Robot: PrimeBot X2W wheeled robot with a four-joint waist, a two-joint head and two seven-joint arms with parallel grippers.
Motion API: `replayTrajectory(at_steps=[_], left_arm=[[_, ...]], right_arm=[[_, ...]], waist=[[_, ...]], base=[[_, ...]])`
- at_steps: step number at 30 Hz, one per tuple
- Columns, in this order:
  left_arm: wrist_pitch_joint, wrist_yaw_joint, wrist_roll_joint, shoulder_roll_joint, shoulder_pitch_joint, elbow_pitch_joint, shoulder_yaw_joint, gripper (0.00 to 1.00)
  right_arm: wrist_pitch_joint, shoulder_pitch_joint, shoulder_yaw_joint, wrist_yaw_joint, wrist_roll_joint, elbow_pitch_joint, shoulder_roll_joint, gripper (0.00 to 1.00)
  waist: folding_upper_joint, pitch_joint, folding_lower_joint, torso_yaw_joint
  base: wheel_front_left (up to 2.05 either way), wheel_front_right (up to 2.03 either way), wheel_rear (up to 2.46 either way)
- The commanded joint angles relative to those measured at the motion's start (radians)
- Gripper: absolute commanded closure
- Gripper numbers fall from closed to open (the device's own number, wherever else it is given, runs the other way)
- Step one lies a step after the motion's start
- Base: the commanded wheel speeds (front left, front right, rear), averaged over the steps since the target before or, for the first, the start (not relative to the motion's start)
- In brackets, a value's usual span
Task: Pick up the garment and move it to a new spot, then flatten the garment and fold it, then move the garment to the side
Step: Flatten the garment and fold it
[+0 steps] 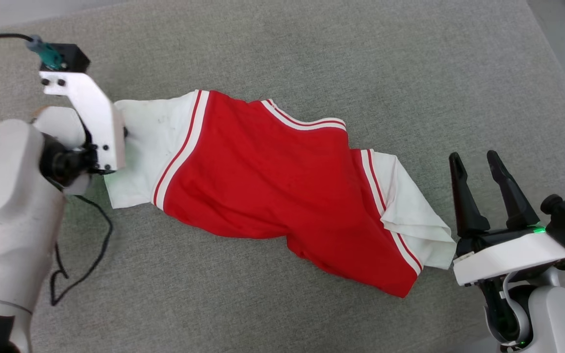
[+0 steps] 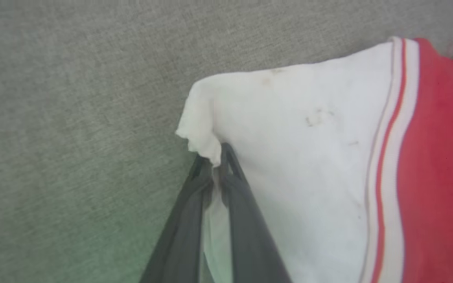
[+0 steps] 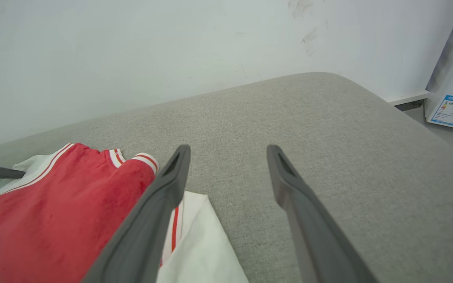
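Observation:
I expect the garment (image 1: 283,179) to open out hidden cloth when I lift it, because its red body ends in a soft rounded fold (image 1: 242,235) near the sleeves.
The garment (image 1: 272,181) is a red shirt with white sleeves and red-and-white striped trim. It lies crumpled lengthwise on the grey padded surface (image 1: 341,49). In the left wrist view my left gripper (image 2: 215,155) is shut on the edge of the white sleeve (image 2: 297,157), with fabric pinched between the dark fingers. In the head view the left wrist's white bracket (image 1: 98,122) covers those fingers at the garment's left end. My right gripper (image 1: 474,157) stands open just right of the other white sleeve (image 1: 410,206), touching nothing. From the right wrist, the right gripper (image 3: 228,151) has the garment (image 3: 53,208) to its left.
A black cable (image 1: 89,255) loops on the surface below the left arm. The surface's rounded far corner (image 3: 328,78) meets a white wall (image 3: 132,47). A white box with a blue label (image 3: 450,110) stands on the floor past the right edge.

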State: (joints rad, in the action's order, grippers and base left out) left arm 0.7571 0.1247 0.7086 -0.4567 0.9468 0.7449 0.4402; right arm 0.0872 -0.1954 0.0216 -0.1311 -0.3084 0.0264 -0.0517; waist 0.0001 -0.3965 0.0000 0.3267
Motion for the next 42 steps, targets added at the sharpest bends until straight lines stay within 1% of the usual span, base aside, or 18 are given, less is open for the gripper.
replayTrajectory(at_steps=[1, 5, 8, 10, 15, 19, 24, 25, 29, 35, 36, 37, 38, 40, 42], left_arm=[[-0.026, 0.008, -0.004, 0.033, -0.050, 0.024, 0.024, 1.00], [-0.161, 0.006, -0.024, 0.025, -0.029, 0.020, 0.017, 1.00], [-0.270, -0.001, -0.039, 0.034, -0.036, 0.019, 0.006, 1.00], [-0.326, -0.009, -0.045, 0.042, -0.049, 0.013, 0.003, 1.00], [-0.425, -0.023, -0.054, 0.047, -0.081, -0.039, -0.006, 1.00], [-0.462, -0.036, -0.057, 0.052, -0.111, -0.113, -0.006, 1.00], [-0.469, -0.047, -0.056, 0.063, -0.141, -0.222, 0.006, 1.00], [-0.469, -0.047, -0.056, 0.063, -0.141, -0.222, 0.006, 1.00], [-0.457, -0.059, -0.058, 0.068, -0.149, -0.297, 0.014, 1.00], [-0.448, -0.066, -0.052, 0.065, -0.160, -0.360, 0.020, 1.00], [-0.446, -0.067, -0.050, 0.064, -0.162, -0.364, 0.020, 1.00], [-0.445, -0.068, -0.048, 0.062, -0.163, -0.367, 0.020, 1.00], [-0.443, -0.070, -0.046, 0.061, -0.165, -0.368, 0.021, 1.00], [-0.442, -0.069, -0.044, 0.060, -0.169, -0.369, 0.022, 1.00], [-0.442, -0.070, -0.043, 0.053, -0.177, -0.365, 0.021, 1.00]], right_arm=[[-0.005, -0.010, -0.008, 0.001, -0.003, 0.003, 0.002, 0.00], [-0.026, 0.004, -0.036, 0.001, 0.000, 0.009, 0.002, 0.00], [-0.059, 0.014, -0.062, 0.001, 0.000, 0.015, 0.002, 0.00], [-0.099, 0.022, -0.077, 0.001, -0.010, 0.019, 0.001, 0.00], [-0.249, 0.028, -0.132, 0.001, -0.057, 0.046, -0.055, 0.00], [-0.431, 0.007, -0.154, 0.001, -0.103, 0.083, -0.128, 0.00], [-0.662, -0.048, -0.104, 0.001, -0.177, 0.144, -0.207, 0.00], [-0.662, -0.048, -0.104, 0.001, -0.177, 0.144, -0.207, 0.00], [-0.776, -0.099, -0.043, 0.001, -0.201, 0.198, -0.238, 0.00], [-0.890, -0.145, 0.037, 0.001, -0.243, 0.310, -0.230, 0.00], [-0.909, -0.145, 0.052, 0.001, -0.250, 0.327, -0.226, 0.06], [-0.920, -0.146, 0.069, 0.000, -0.254, 0.336, -0.224, 0.77], [-0.923, -0.149, 0.081, -0.001, -0.261, 0.341, -0.222, 1.00], [-0.929, -0.157, 0.097, -0.001, -0.268, 0.346, -0.227, 1.00], [-0.906, -0.173, 0.100, -0.001, -0.265, 0.334, -0.247, 1.00]], waist=[[-0.0001, 0.012, 0.0000, -0.008], [-0.0001, 0.044, 0.0000, -0.034], [-0.0001, 0.079, 0.0000, -0.061], [-0.0001, 0.103, 0.0000, -0.080], [-0.0001, 0.148, 0.0000, -0.126], [-0.0001, 0.162, 0.0000, -0.162], [-0.0001, 0.148, 0.0000, -0.209], [-0.0001, 0.148, 0.0000, -0.209], [-0.0001, 0.119, 0.0000, -0.240], [-0.0001, 0.086, 0.0000, -0.272], [-0.0001, 0.085, 0.0000, -0.275], [-0.0001, 0.084, 0.0000, -0.276], [-0.0001, 0.084, 0.0000, -0.278], [-0.0001, 0.089, 0.0000, -0.278], [-0.0001, 0.098, 0.0000, -0.275]], base=[[0.00, 0.00, 0.00], [0.00, 0.00, 0.00], [0.00, 0.00, 0.00], [0.00, 0.00, 0.00], [0.00, 0.00, 0.00], [0.00, 0.00, 0.00], [0.00, 0.00, 0.00], [0.00, 0.00, 0.00], [0.00, 0.00, 0.00], [0.00, 0.00, 0.00], [0.00, 0.00, 0.00], [0.00, 0.00, 0.00], [0.00, 0.00, 0.00], [0.00, 0.00, 0.00], [0.00, 0.00, 0.00]])
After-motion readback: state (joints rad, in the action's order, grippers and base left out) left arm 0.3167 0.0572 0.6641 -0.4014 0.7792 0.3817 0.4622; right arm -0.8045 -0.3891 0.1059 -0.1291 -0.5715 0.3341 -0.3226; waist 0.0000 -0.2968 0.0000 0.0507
